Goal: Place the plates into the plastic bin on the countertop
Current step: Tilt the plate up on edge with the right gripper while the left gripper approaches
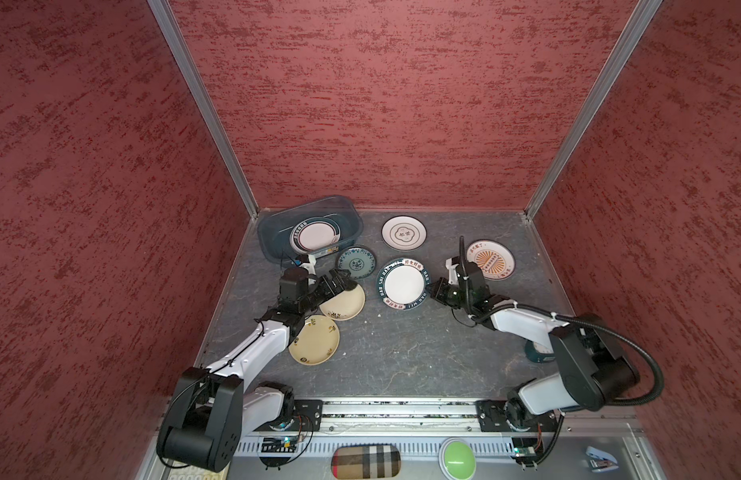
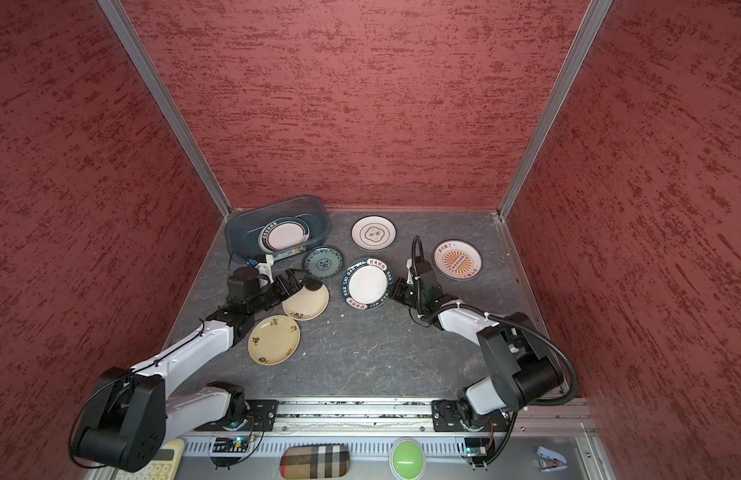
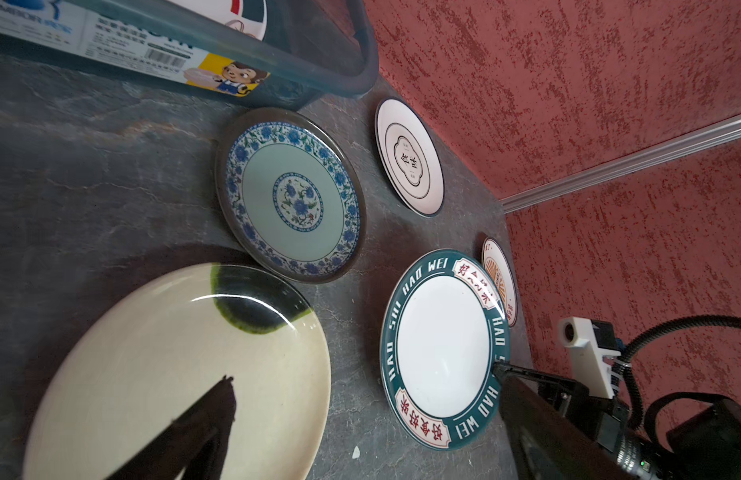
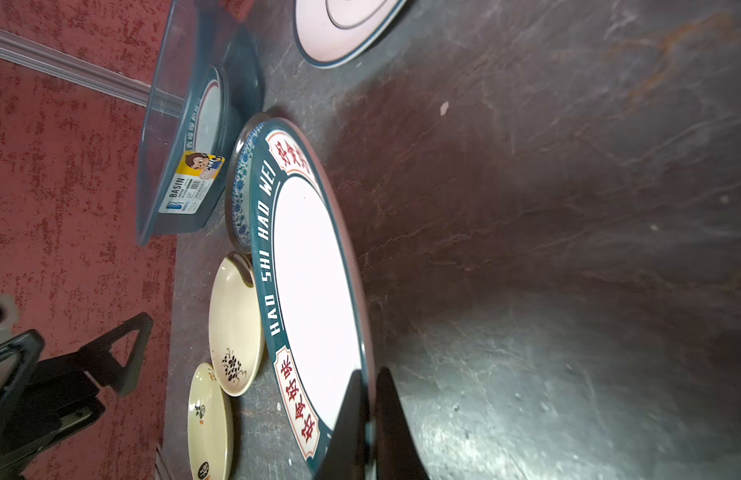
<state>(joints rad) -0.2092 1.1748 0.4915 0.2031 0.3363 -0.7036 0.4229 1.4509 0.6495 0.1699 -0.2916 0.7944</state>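
Observation:
The lettered white plate [image 1: 403, 284] should come to rest on top of the teal-rimmed plate lying face up [image 1: 315, 235] inside the bin when the robot lowers it in.
My right gripper [image 1: 433, 289] [image 4: 371, 374] is shut on the near rim of a white plate with a dark-teal lettered rim [image 1: 403, 283] [image 4: 315, 282], one finger above and one below. My left gripper [image 1: 339, 282] [image 3: 362, 372] is open and empty, one finger [image 3: 219, 407] hanging over a cream plate [image 1: 346, 305] [image 3: 173, 365]. A second cream plate [image 1: 315, 340] lies nearer the front. The blue-grey plastic bin [image 1: 269, 241] stands at the back left with a teal-rimmed plate [image 1: 315, 236] inside. On the countertop [image 1: 402, 353] lie a teal-patterned plate [image 1: 355, 263], a white plate [image 1: 403, 233] and an orange sunburst plate [image 1: 490, 260].
Red textured walls [image 1: 381, 104] close in the back and both sides. A teal object [image 1: 537, 353] sits partly hidden under the right arm. In front of the arm rail lie a plaid case [image 1: 364, 461], a green button [image 1: 457, 459] and a stapler [image 1: 601, 459].

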